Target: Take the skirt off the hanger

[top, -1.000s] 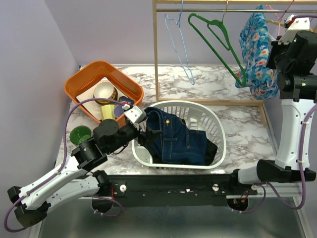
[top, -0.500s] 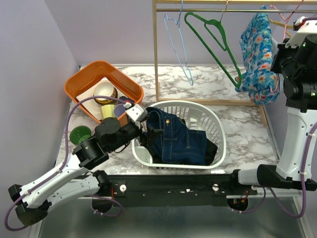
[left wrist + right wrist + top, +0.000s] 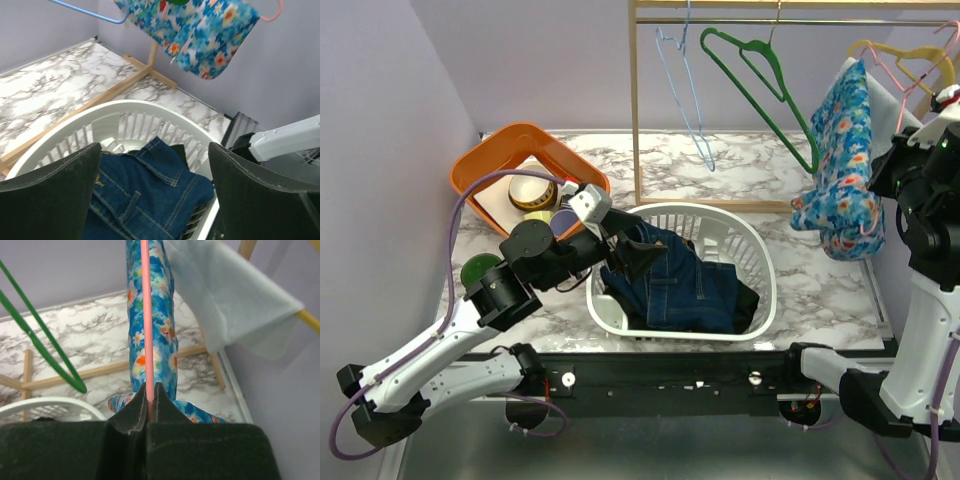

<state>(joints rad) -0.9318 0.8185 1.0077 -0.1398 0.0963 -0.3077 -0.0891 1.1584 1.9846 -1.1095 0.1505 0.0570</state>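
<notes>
I continue to move my left gripper toward the skirt's lower end and close it there, since that end hangs free and my right gripper is holding the pink hanger.
The skirt is blue with a flower print and hangs on a thin pink hanger at the right end of the rack. My right gripper is shut on that pink hanger wire, with the skirt draped just beyond the fingertips. In the top view the right arm stands beside the skirt and hides the jaws. My left gripper is open over the white basket, far from the skirt. The left wrist view shows its gripper holding nothing, the skirt high at the back.
Blue jeans lie in the basket. The wooden rack carries a green hanger and a light blue one. A pale cloth hangs right of the skirt. An orange bin with bowls and a green cup sit left.
The right arm has moved to the front, carrying the skirt on its hanger with it. The left gripper has lifted and shifted a little right over the basket.
</notes>
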